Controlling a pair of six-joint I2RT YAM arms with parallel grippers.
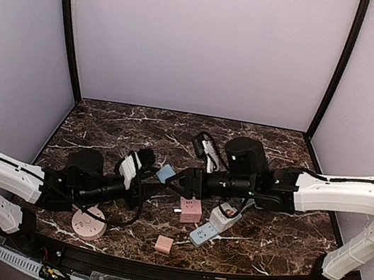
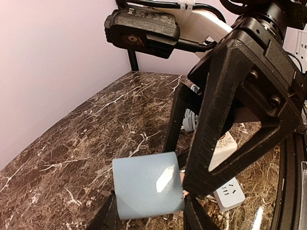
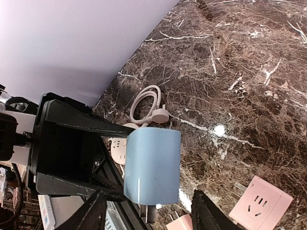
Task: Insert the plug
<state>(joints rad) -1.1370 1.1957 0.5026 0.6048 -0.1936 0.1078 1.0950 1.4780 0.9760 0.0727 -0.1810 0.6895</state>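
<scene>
I should hold the plug with my right gripper while my left gripper takes it by the end (image 3: 154, 131) opposite the plug's metal pins (image 3: 150, 213), since they point across my left gripper.
The plug is a light-blue cube (image 1: 165, 173) with metal prongs underneath, held above the table's middle. My left gripper (image 1: 158, 174) is shut on it; in the left wrist view the cube (image 2: 146, 184) sits between my lower fingers (image 2: 106, 216). My right gripper (image 1: 176, 179) is open and straddles the same cube from the other side. In the right wrist view the cube (image 3: 152, 165) hangs between the spread fingers (image 3: 205, 213), with a gap on its right. A pink cube socket (image 1: 190, 210) lies just below it on the table.
A white and blue power strip (image 1: 215, 227) lies right of the pink socket. A small pink plug (image 1: 164, 244) and a round pink-white socket (image 1: 89, 225) lie near the front. A white coiled cable (image 3: 148, 108) lies behind. Walls close in the sides and back.
</scene>
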